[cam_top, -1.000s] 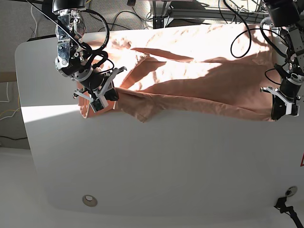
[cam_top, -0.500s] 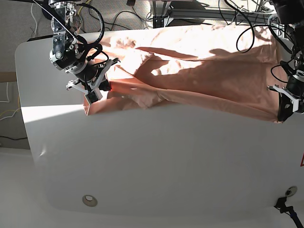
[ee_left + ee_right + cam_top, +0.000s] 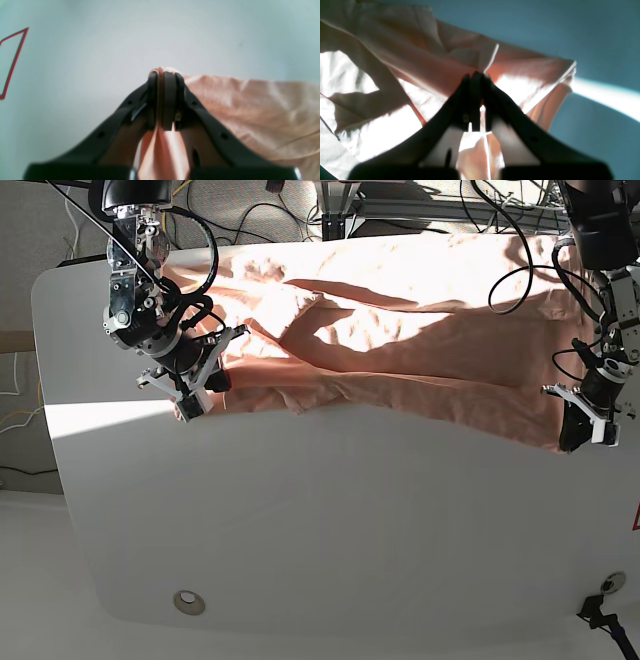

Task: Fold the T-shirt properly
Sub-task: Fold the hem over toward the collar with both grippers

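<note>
The T-shirt's far edge runs at a slant forward to the corner in my left gripper (image 3: 553,441), so next my left gripper brings that corner back toward the T-shirt's near side (image 3: 540,310).
The salmon-pink T-shirt (image 3: 400,330) lies spread across the near half of the white table (image 3: 330,530), its far edge pulled into a long line between the two arms. My right gripper (image 3: 195,398), on the left of the base view, is shut on the shirt's left corner. In the right wrist view its fingertips (image 3: 475,76) pinch a fold of the T-shirt (image 3: 425,65). My left gripper (image 3: 576,436), on the right, is shut on the other corner. In the left wrist view its pads (image 3: 170,100) clamp the T-shirt (image 3: 250,105).
A round metal disc (image 3: 188,602) is set in the table near its far side, on the left of the base view. Cables and a frame run behind the table's near edge (image 3: 340,210). A red outline mark (image 3: 12,62) lies on the surface to the right of my left gripper. A black fitting (image 3: 600,612) sits at the far side, on the right of the base view.
The sagging fold in the shirt's far edge has been pulled out, so the edge runs straighter. My left gripper has shifted slightly inward and farther from my base. The right gripper moved a little leftward.
</note>
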